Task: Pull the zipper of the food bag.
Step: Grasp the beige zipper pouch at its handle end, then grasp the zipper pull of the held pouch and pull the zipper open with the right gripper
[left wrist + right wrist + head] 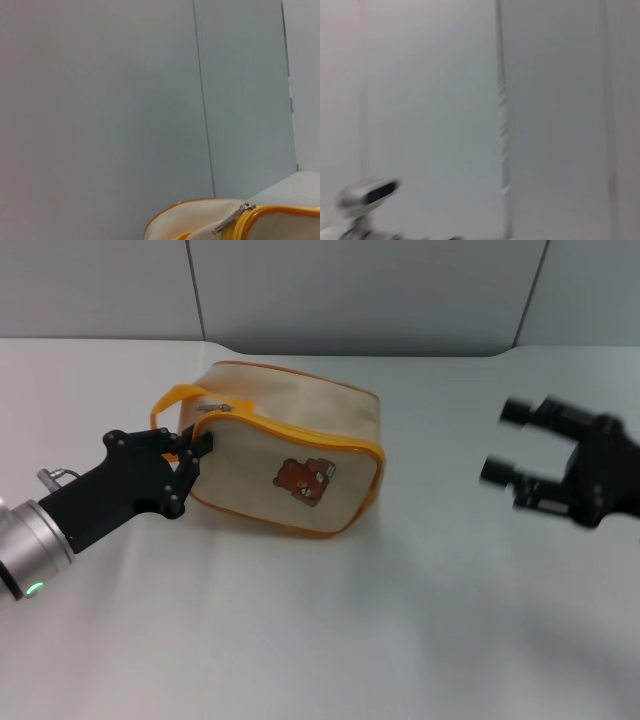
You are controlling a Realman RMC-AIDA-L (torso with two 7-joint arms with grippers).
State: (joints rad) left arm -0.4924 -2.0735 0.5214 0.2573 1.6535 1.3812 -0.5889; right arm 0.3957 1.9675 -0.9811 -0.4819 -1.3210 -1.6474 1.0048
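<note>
The pull tab (212, 408) is at the bag's handle end, a long way from the robot's right gripper, so next the left gripper tips that end (188, 420) up while the right gripper comes over.
The food bag (300, 440) is a boxy beige pouch with orange piping and a brown bear print (303, 479), lying at the middle of the white table (330, 640). Its orange loop handle (172, 400) is at its left end. The zipper runs along the top orange edge, and its silvery pull tab (222, 408) lies near the left end; the tab also shows in the left wrist view (231, 220). My left gripper (200, 448) is shut on the bag's left end, just below the handle. My right gripper (506, 443) is open and empty, well to the right of the bag.
A grey panelled wall (360, 290) stands behind the table's far edge. The left arm's silver wrist (30, 545) reaches in from the lower left. The right wrist view shows mostly the wall (470, 100).
</note>
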